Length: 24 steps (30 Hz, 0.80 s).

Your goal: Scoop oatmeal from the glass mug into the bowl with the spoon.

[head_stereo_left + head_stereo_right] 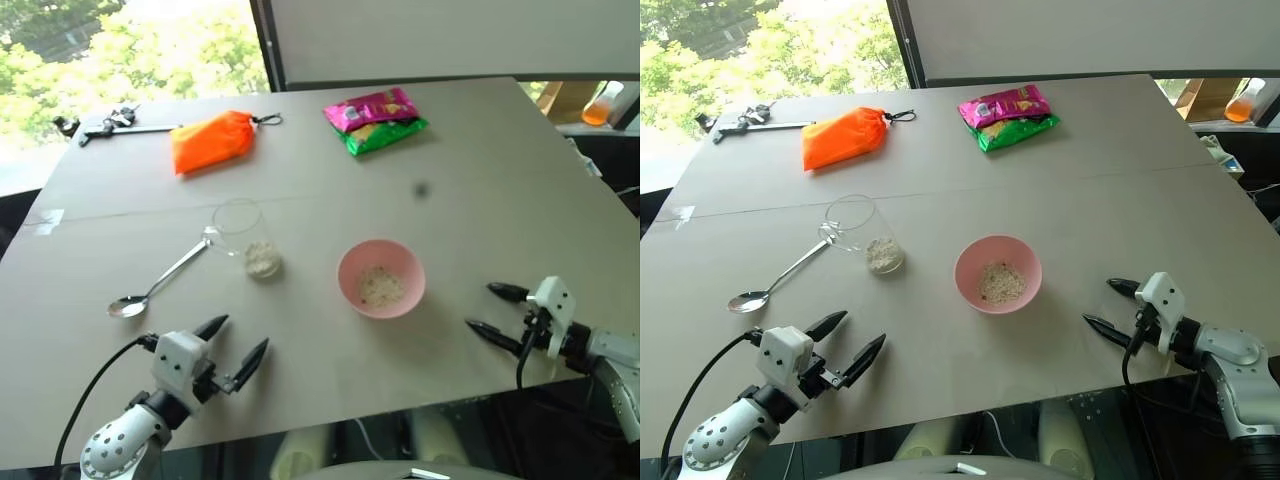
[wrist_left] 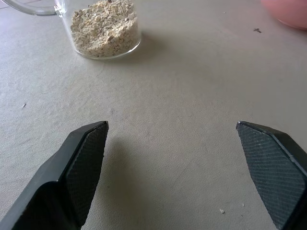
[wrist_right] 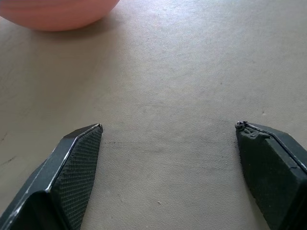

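The glass mug (image 1: 247, 240) stands shorter than the silver spoon (image 1: 168, 278) is long. The spoon's handle will lean out above the mug's rim once I rest the spoon inside.
The glass mug (image 1: 240, 232) stands left of centre on the table with oatmeal (image 1: 263, 263) at its bottom. To its right sits the pink bowl (image 1: 381, 279), holding a thin layer of oatmeal (image 1: 381, 289). The silver spoon (image 1: 160, 283) lies flat to the left of the mug, handle end by the mug and scoop end toward the table's front. My left gripper (image 1: 243, 334) is open and empty, in front of the mug (image 2: 105, 28) and apart from it. My right gripper (image 1: 481, 307) is open and empty, right of the bowl (image 3: 57, 12), fingers pointing toward it.
An orange pouch (image 1: 210, 142), a pink-and-green snack packet (image 1: 375, 120) and a dark metal tool with keys (image 1: 110, 125) lie along the far side of the table. The table's front edge (image 1: 400, 405) runs just under both grippers.
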Each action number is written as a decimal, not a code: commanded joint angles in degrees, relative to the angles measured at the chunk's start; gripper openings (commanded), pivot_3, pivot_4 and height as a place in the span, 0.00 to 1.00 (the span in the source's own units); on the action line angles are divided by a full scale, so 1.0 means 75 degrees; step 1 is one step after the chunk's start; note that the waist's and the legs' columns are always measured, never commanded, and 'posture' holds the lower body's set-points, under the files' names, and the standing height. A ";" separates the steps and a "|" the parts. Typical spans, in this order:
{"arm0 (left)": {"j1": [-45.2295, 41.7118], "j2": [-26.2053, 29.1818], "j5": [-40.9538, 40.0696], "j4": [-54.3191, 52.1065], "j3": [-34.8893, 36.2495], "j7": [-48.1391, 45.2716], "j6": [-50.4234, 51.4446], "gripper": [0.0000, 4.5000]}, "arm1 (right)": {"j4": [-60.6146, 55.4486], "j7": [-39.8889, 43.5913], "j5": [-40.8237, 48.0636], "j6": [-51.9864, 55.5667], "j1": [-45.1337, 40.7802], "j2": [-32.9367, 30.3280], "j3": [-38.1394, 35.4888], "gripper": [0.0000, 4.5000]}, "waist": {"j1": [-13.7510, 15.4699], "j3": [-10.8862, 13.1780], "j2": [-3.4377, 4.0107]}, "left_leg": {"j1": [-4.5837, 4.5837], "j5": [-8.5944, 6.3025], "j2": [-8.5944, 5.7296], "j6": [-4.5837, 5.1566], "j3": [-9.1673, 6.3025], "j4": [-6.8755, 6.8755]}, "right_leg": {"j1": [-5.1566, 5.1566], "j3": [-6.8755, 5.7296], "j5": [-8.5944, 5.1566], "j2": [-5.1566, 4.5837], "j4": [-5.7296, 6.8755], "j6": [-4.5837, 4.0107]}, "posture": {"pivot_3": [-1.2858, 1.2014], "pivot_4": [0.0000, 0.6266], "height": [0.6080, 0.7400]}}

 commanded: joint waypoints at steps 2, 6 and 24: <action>0.0154 -0.0023 0.0153 -0.0078 0.0159 0.0155 -0.0175 0.99 | 0.0130 0.0211 0.0100 -0.0225 -0.0179 -0.0002 -0.0083 0.99 | -0.0005 0.0001 0.0001 | 0.0000 0.0000 0.0000 0.0000 0.0000 0.0000 | 0.0000 0.0000 0.0000 0.0000 0.0000 0.0000 | 0.52 0.24 1.00; 0.0291 -0.0089 0.0182 -0.0107 0.0172 0.0290 -0.0124 0.99 | 0.0308 0.0313 0.0059 -0.0280 -0.0250 0.0030 -0.0027 0.99 | -0.0001 0.0001 0.0004 | 0.0001 0.0000 0.0000 0.0000 0.0002 0.0000 | 0.0000 0.0003 0.0000 0.0000 0.0000 0.0000 | 0.52 0.24 1.00; 0.0253 -0.0003 -0.0425 0.0168 0.0317 -0.0185 -0.0072 0.99 | 0.0039 0.0559 0.0229 -0.0168 -0.0265 0.0017 0.0019 0.99 | -0.0004 0.0000 0.0011 | 0.0002 0.0000 0.0000 0.0000 0.0002 0.0000 | 0.0000 0.0004 0.0000 0.0000 0.0000 -0.0001 | 0.52 0.24 1.00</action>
